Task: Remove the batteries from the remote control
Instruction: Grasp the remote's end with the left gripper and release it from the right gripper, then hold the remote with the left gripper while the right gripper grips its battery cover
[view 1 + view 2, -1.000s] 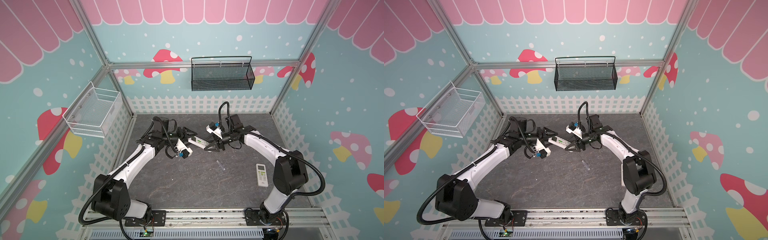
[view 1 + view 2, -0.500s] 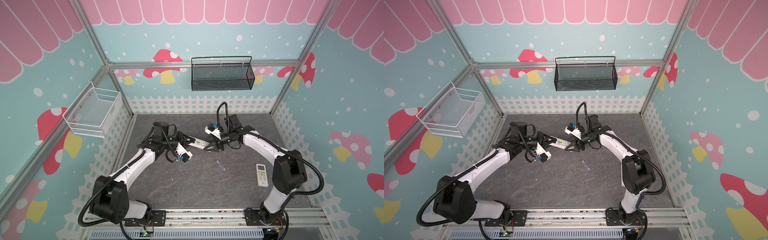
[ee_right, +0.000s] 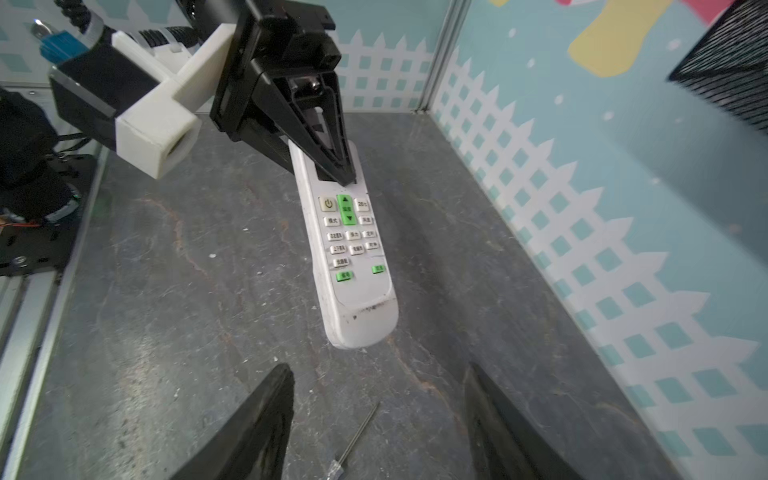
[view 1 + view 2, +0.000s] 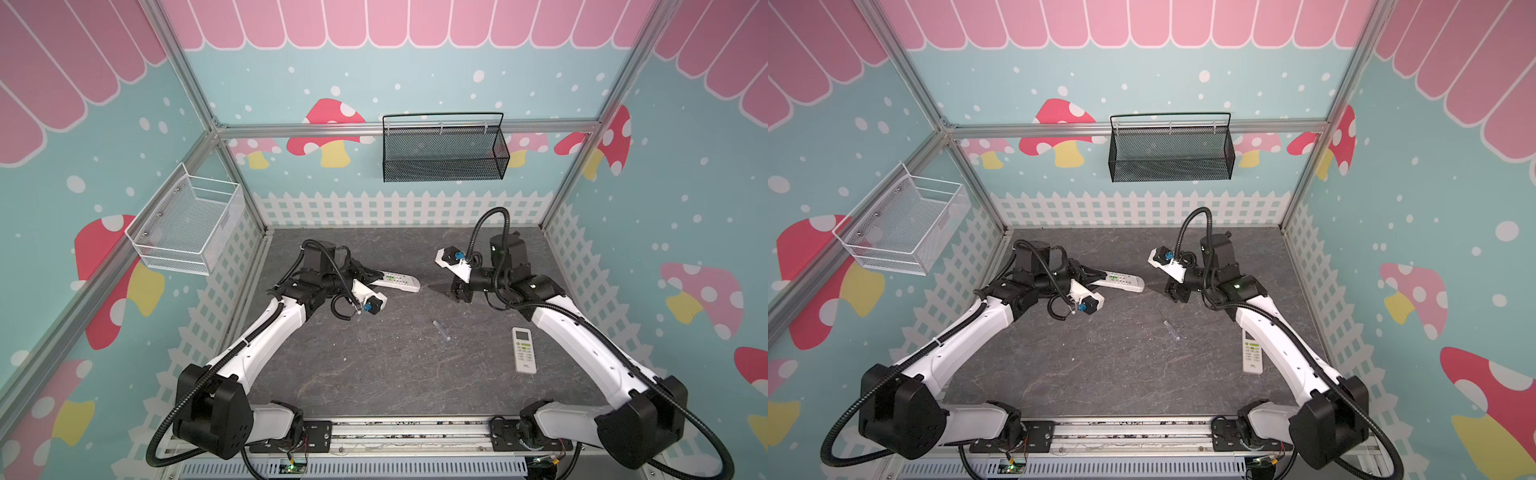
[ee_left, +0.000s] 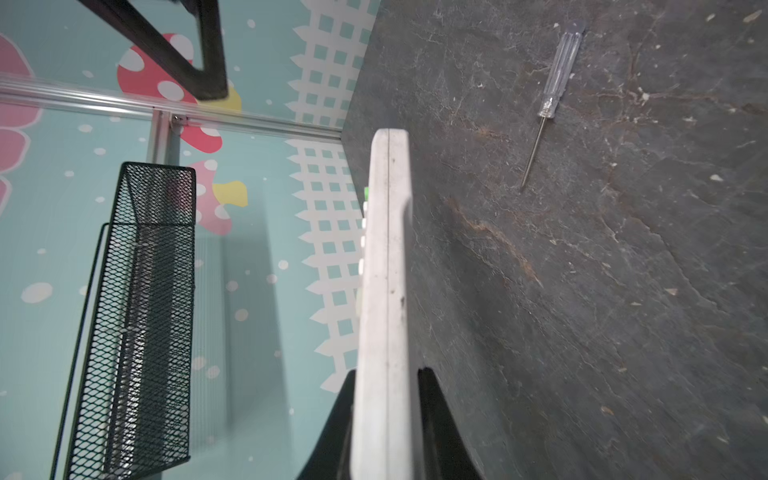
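Note:
Next, I turn the remote's back up with my left gripper before my right gripper pulls off the battery cover at the remote's loose end (image 4: 412, 284), because the remote's buttons (image 4: 397, 278) face up.
A white remote control (image 4: 397, 281) (image 3: 353, 257) with green and white buttons hangs a little above the dark table, buttons facing up. My left gripper (image 4: 370, 275) (image 5: 386, 374) is shut on one end of it, a finger on each face. My right gripper (image 4: 436, 288) (image 3: 378, 370) stands open just off the remote's free end, apart from it, with nothing between its fingers. The batteries are hidden; no view shows the remote's back. In both top views the remote (image 4: 1123, 281) lies between the two grippers.
A clear-handled screwdriver (image 4: 439, 326) (image 5: 552, 91) lies on the table in front of the grippers. A second white remote (image 4: 523, 350) rests near the right arm. A black mesh basket (image 4: 444, 151) hangs on the back wall, a white wire basket (image 4: 187, 224) on the left wall.
My left gripper has shut on the remote and carried it slightly left. My right gripper has let go, opened wider and drawn back to the right.

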You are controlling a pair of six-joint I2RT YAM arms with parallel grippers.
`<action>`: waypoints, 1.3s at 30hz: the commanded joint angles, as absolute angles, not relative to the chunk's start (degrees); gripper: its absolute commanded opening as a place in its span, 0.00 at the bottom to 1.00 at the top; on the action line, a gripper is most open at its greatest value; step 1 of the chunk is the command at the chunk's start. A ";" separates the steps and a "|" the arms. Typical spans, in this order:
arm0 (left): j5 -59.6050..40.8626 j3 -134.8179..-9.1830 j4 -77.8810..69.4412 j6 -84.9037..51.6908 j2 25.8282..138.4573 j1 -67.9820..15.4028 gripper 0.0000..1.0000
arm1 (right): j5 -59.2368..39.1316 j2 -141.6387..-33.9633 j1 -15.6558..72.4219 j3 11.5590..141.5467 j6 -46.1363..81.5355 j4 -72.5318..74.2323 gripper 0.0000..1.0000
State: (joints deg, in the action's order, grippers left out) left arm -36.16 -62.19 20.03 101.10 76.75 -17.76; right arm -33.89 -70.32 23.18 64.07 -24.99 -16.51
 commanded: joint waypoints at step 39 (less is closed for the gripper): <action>-55.62 -53.19 20.27 -6.70 81.18 -9.89 0.00 | -39.41 -87.15 23.20 43.81 26.03 30.43 0.79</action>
State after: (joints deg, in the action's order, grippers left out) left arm -49.41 -54.50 27.77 -3.05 81.95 -9.80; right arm -33.54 -84.01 23.14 44.10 20.47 22.00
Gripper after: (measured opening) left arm 0.174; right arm 0.795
